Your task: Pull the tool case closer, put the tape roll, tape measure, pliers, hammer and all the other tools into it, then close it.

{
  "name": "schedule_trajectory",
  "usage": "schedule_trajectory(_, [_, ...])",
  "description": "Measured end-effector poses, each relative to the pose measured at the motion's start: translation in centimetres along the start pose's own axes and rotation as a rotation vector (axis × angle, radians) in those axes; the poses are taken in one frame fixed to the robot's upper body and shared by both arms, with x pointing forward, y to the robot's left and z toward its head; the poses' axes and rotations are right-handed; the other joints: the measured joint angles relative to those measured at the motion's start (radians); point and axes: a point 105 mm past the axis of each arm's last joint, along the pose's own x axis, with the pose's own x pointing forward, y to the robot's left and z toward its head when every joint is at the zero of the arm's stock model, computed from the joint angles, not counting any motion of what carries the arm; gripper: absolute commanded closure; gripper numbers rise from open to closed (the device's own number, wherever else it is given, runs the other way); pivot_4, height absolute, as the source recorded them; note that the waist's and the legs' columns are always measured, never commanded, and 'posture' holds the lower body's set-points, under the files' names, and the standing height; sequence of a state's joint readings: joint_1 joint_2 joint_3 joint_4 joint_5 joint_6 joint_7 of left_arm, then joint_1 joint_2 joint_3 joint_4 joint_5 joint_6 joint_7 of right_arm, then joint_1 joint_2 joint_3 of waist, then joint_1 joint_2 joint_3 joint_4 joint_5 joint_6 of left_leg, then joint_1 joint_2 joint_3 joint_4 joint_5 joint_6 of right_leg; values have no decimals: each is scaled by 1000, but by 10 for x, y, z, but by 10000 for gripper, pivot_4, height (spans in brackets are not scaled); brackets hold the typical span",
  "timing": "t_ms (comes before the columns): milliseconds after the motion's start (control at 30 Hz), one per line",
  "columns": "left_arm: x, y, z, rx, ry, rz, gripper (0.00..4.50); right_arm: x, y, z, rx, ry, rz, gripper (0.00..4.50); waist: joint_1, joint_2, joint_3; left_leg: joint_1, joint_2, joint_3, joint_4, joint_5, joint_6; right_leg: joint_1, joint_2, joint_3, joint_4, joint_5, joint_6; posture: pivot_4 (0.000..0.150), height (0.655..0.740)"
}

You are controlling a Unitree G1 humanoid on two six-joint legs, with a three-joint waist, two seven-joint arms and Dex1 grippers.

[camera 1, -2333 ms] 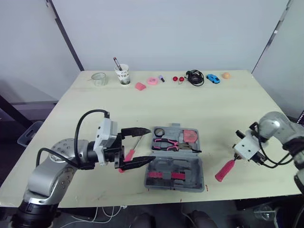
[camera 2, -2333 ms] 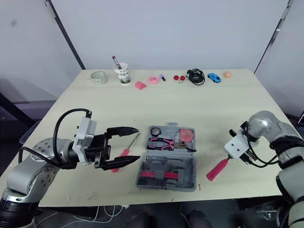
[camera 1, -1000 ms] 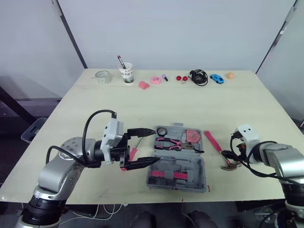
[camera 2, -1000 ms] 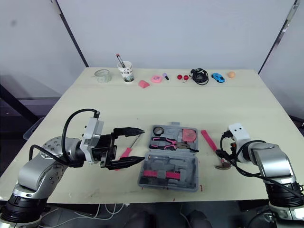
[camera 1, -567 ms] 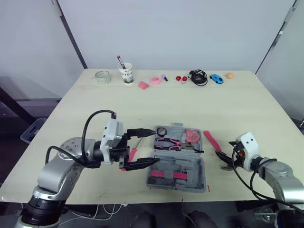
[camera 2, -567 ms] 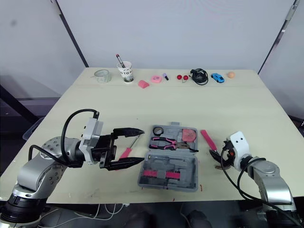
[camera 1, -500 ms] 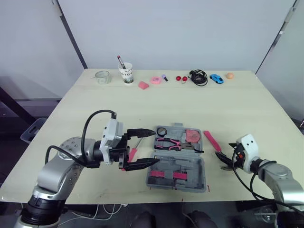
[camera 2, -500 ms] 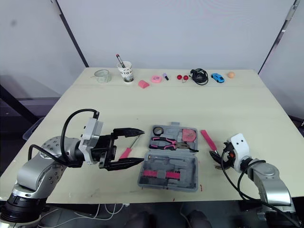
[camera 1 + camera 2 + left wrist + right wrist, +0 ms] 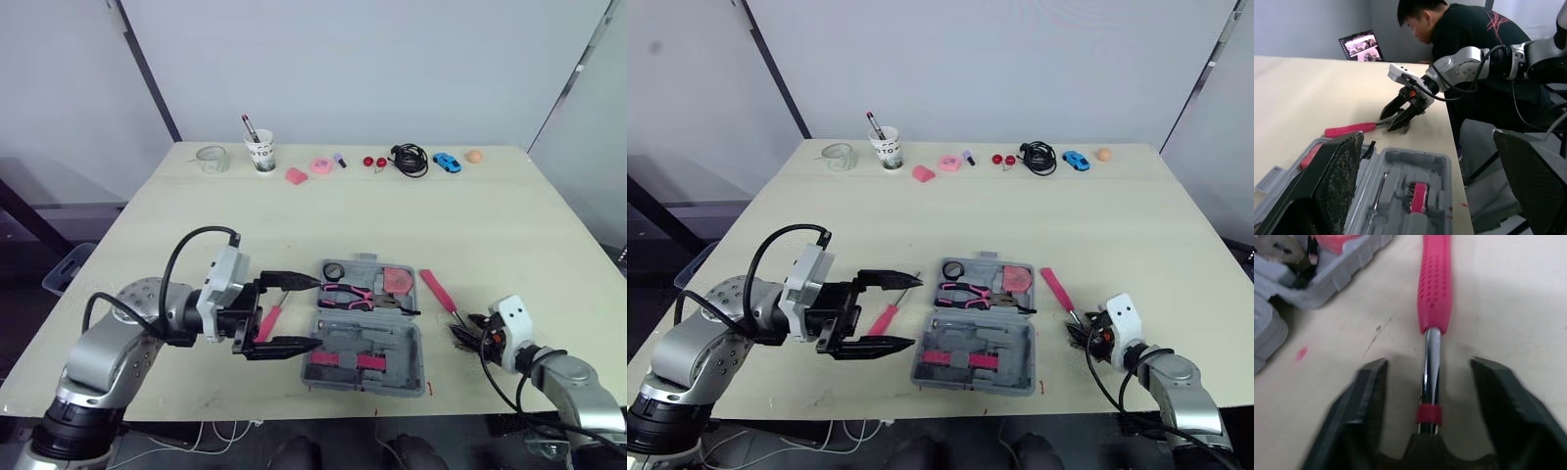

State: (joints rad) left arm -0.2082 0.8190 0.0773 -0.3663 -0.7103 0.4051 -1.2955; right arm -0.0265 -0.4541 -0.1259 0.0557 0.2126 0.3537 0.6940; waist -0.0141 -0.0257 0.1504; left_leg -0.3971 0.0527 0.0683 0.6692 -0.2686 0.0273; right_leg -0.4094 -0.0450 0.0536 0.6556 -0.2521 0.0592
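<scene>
The near half of the grey tool case has a wide empty hollow (image 9: 403, 358), so I expect the hammer (image 9: 441, 295) to fit in flat with its head in that hollow when I lower it.
The grey tool case (image 9: 370, 333) lies open near the table's front edge. Its tray holds the pink pliers (image 9: 343, 292), the tape roll (image 9: 331, 269) and the pink tape measure (image 9: 395, 281). To its right the hammer (image 9: 437, 291) lies flat, pink handle pointing away. My right gripper (image 9: 1429, 363) is open, its fingers (image 9: 1367, 406) straddling the hammer's steel shaft (image 9: 1430, 362) near the head without touching it. Left of the case, my left gripper (image 9: 315, 313) is wide open at the case's left edge. A pink screwdriver (image 9: 884, 315) lies on the table between its fingers.
Along the far edge stand a glass (image 9: 209, 157), a cup with a pen (image 9: 260, 152), small pink items (image 9: 294, 175), a black cable (image 9: 404, 157), a blue toy car (image 9: 446, 161) and an orange ball (image 9: 474, 155). A person (image 9: 1469, 24) sits beyond the table's right side.
The hammer has stayed lying right of the case and the right gripper has moved in to grasp it, drawing toward the front edge. The left gripper stayed wide open and shifted slightly left.
</scene>
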Motion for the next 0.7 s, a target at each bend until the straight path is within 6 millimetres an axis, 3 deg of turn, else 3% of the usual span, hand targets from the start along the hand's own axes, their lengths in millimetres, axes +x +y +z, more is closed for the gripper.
schedule_trajectory(100, [-1,1,0,-1,0,-5,0,2,1,1,-1,-11,-4,44861,0,-1,0,0,0,0,0,0,0,0,0,0,0,0,0,1500,7400])
schedule_trajectory(500, [-6,3,1,9,4,-20,0,-3,-5,3,20,-30,-53,44861,1,-2,-1,0,0,0,0,0,0,0,0,0,0,0,0,1500,7400])
schedule_trajectory(700, [-17,5,0,25,18,-25,0,-23,-2,43,-164,-62,43,44861,-1,-1,-1,0,1,0,0,0,0,0,1,0,0,0,0,1500,7400])
